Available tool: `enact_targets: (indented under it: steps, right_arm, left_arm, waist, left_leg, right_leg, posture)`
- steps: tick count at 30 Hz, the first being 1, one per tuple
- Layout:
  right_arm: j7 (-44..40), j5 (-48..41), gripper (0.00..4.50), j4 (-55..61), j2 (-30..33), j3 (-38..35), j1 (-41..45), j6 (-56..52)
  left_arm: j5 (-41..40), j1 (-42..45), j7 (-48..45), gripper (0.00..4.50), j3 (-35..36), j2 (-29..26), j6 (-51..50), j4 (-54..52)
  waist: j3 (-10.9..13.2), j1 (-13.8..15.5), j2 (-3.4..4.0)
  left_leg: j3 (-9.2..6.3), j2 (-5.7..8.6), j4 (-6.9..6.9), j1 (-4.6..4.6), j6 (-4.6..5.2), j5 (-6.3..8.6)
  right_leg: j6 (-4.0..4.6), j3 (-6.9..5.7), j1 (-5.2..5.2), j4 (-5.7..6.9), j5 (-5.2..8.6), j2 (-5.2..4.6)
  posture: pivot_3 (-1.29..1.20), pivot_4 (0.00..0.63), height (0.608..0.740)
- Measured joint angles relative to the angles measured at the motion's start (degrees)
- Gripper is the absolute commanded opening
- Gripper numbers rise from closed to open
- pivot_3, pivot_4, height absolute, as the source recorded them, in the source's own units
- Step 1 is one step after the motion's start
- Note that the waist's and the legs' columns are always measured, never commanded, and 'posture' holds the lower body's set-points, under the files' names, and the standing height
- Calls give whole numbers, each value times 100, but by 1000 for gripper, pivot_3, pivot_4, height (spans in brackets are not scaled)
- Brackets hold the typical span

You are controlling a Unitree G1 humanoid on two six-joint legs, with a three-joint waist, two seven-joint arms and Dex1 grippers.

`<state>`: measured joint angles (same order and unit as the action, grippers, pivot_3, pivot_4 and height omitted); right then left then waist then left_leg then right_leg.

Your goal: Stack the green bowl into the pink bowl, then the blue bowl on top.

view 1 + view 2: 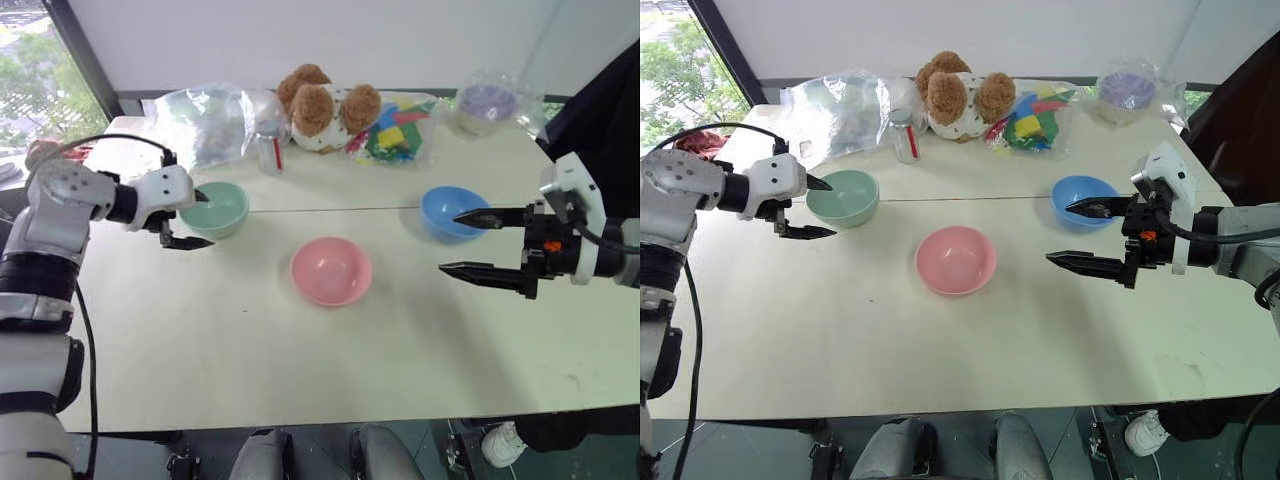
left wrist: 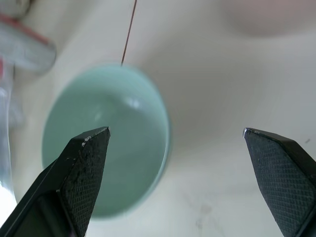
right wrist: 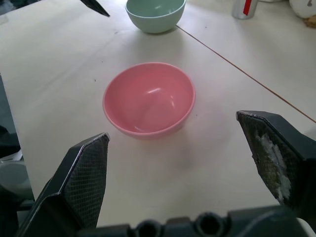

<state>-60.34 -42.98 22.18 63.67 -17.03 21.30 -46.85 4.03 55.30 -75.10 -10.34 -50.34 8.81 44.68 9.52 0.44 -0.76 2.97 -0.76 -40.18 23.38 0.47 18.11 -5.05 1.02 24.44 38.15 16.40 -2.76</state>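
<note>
My gripper will lower the green bowl (image 1: 222, 209) into the pink bowl (image 1: 331, 271), and the green bowl's rim should stay above the pink bowl's rim, because the green bowl looks almost as wide.
The green bowl (image 1: 218, 209) stands upright on the left of the white table (image 1: 300, 370). My left gripper (image 1: 205, 220) is open at the bowl's near-left rim, one finger over the rim and the other beside the wall, gripping nothing. The left wrist view has the green bowl (image 2: 118, 143) between and beyond the fingers. The pink bowl (image 1: 331, 270) sits empty at the table's middle. The blue bowl (image 1: 450, 211) sits to its right. My right gripper (image 1: 448, 242) hangs open beside the blue bowl, pointing toward the pink bowl (image 3: 148, 98).
Along the table's far edge lie a clear plastic bag (image 1: 205, 120), a small can (image 1: 268, 152), a plush bear (image 1: 325, 105), a bag of coloured blocks (image 1: 398, 130) and a wrapped lavender bowl (image 1: 486, 104). A person stands at the right, shoe (image 1: 500, 445) by the table corner.
</note>
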Motion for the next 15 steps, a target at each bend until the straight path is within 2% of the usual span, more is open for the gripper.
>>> enact_targets:
  steps: [8, 11, 15]
  right_arm:
    - [37, -16, 4500, 16, 4, -3, 2, -24]
    - [57, -82, 4500, 19, 6, -28, 3, -65]
    - [137, -272, 4500, 45, 5, -156, 78, -158]
  left_arm:
    - [502, 548, 523, 4450, -105, 615, 574, 1746]
    - [699, 563, 669, 3593, -237, 774, 710, 2122]
    - [840, 569, 718, 1467, -248, 822, 846, 2400]
  waist:
    - [0, 25, -1]
    - [0, 0, -1]
    - [0, -13, -1]
  left_leg:
    - [-1, 1, 1, 4, 2, 1]
    - [-1, -1, 1, 3, 2, 1]
    - [-1, -4, 4, 3, 2, 1]
  right_leg:
    - [-1, -5, 2, -2, 0, -1]
    - [-1, -3, 4, 1, 0, 0]
    - [-1, -3, 8, 2, 0, 2]
  posture:
    - [0, 150, 740]
    - [0, 150, 740]
    - [0, 150, 740]
